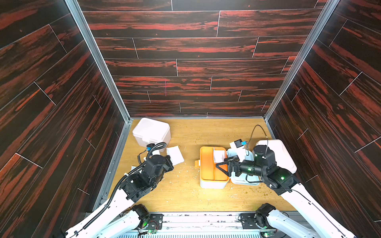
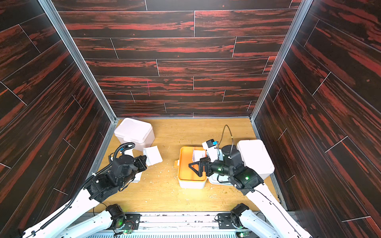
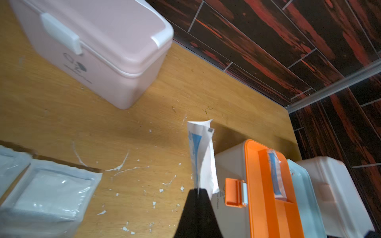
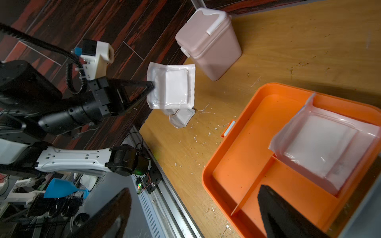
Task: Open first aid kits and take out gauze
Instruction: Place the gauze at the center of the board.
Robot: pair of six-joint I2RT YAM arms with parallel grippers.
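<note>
The table open between the pinkish kit and the lying gauze packets has room, so my left gripper should keep going there and let go of the held gauze packet.
My left gripper is shut on the edge of a white gauze packet, held well above the table; the left wrist view shows the packet edge-on between the closed fingers. Two more gauze packets lie on the table beneath that arm. The blue-white first aid kit stands open, its orange tray holding another gauze packet. My right gripper hangs open over this tray, holding nothing. A shut pinkish kit sits back left, and a shut white kit sits right.
The open kit's pale blue lid lies flat between the orange tray and the white kit, under my right arm. Dark panelled walls close in three sides. White crumbs litter the wooden table. A metal rail runs along the front.
</note>
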